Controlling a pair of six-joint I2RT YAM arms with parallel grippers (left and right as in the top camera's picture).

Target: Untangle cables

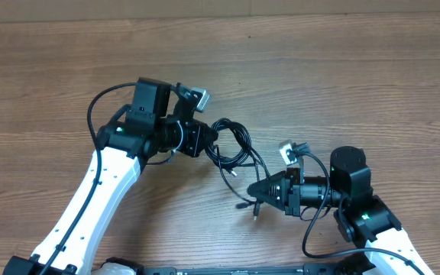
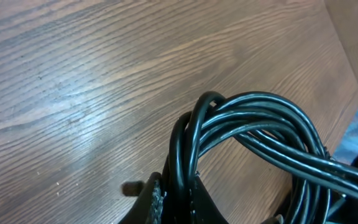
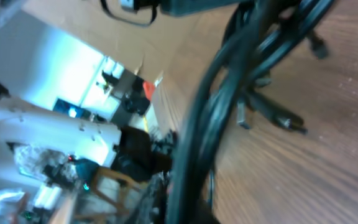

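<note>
I should use my right gripper to bring the cords (image 1: 259,158) over for my left gripper to take, because the loops (image 1: 243,134) stay coiled at my left gripper while the cords run taut to my right gripper.
The cables (image 1: 234,147) are a small tangle of thin black cords in the middle of the wooden table, strung between my two grippers. My left gripper (image 1: 211,137) is shut on the left end of the bundle; in the left wrist view (image 2: 178,198) several glossy black cords (image 2: 260,127) run up between its fingers and loop to the right. My right gripper (image 1: 255,188) is shut on cords at the bundle's lower right; in the blurred right wrist view (image 3: 188,199) the cords (image 3: 229,81) run away from its jaws. Small plug ends (image 1: 252,208) hang below it, seen also in the right wrist view (image 3: 284,119).
The wooden table (image 1: 342,69) spreads all round. Thicker black wires (image 1: 98,107) run along both arms. The white left arm (image 1: 90,206) reaches in from the lower left, the right arm (image 1: 365,214) from the lower right.
</note>
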